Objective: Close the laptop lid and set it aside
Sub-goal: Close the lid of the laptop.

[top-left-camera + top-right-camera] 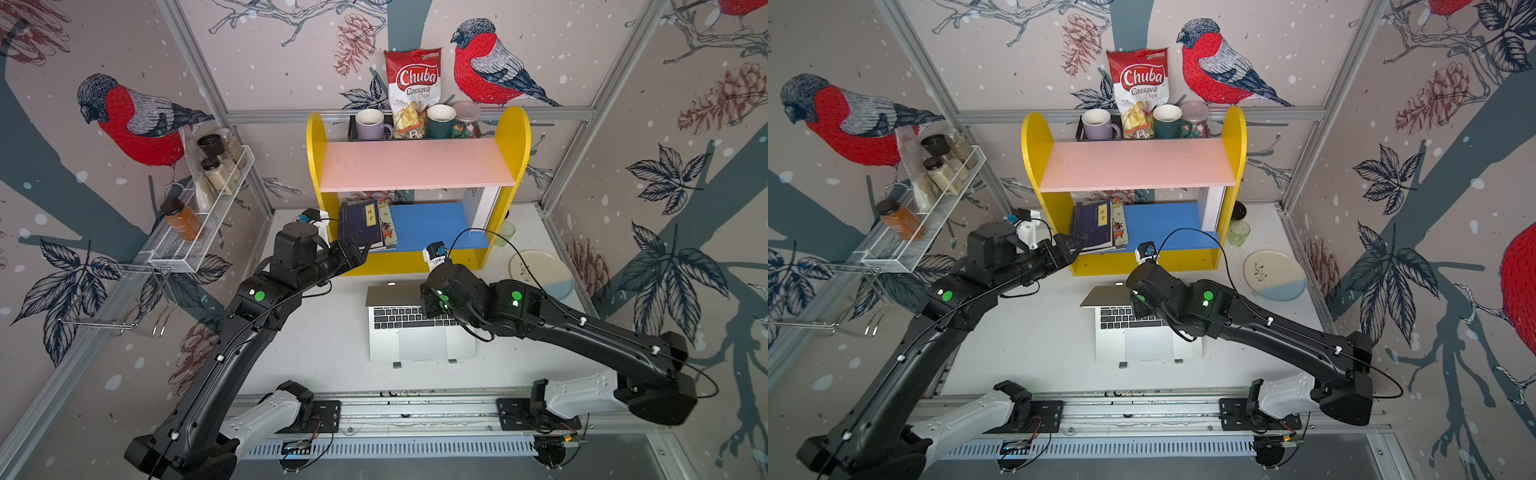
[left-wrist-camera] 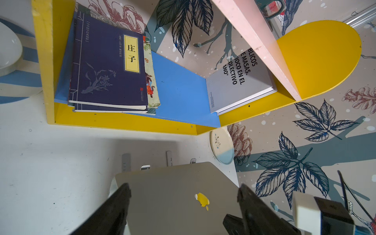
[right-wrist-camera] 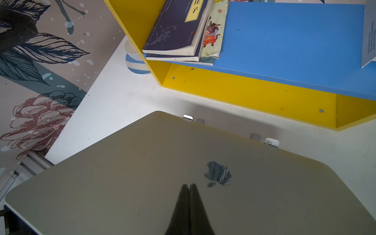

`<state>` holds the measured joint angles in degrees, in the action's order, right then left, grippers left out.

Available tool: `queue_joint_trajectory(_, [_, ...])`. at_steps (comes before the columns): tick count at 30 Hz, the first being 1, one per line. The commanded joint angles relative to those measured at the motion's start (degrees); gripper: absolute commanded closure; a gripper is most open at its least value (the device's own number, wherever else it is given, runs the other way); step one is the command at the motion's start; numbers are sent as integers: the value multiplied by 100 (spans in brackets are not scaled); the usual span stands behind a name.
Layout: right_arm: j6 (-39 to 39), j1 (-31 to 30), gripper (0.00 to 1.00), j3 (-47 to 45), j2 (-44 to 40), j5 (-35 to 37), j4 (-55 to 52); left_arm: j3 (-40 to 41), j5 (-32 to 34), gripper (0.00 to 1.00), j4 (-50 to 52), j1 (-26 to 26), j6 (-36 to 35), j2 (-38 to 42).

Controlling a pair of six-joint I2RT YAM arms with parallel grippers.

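My right gripper's closed fingers rest against the lid's back [image 3: 188, 177] above clear keys, so I continue to push the lid down until it meets the keyboard [image 1: 398, 316].
The silver laptop [image 1: 422, 343] sits mid-table on a metal stand, its keyboard and trackpad showing in both top views. The laptop lid [image 1: 390, 294] is tilted partway down over the keys. Its back, with the apple logo [image 3: 218, 174], fills the right wrist view. My right gripper [image 3: 189, 185] is shut and empty, and its tips lie against the lid's back just beside the logo. My left gripper [image 1: 360, 251] hangs open and empty above the table, left of and behind the laptop, near the yellow shelf's front. In the left wrist view the lid [image 2: 173, 183] shows between its fingers [image 2: 122, 195].
A yellow shelf unit [image 1: 316, 174] with a pink board, a blue board and books [image 1: 360, 224] stands right behind the laptop. A plate [image 1: 540, 274] and a glass [image 1: 505, 228] lie at the back right. A wire rack [image 1: 199, 232] of jars hangs on the left wall.
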<state>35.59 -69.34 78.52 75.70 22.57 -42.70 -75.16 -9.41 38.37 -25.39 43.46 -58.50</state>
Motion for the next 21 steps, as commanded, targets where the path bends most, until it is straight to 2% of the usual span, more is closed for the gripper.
queue_joint_trajectory(1, [232, -67, 99, -155, -68, -16, 58, 69, -72, 18, -240, -19, -14, 38])
queue_joint_trajectory(16, [566, -397, 99, -800, -325, 64, 340, 526, -158, 15, -393, -22, 65, 321])
queue_joint_trajectory(21, [631, -405, 95, -1032, -364, 46, 456, 814, -223, 11, -535, -19, 131, 464])
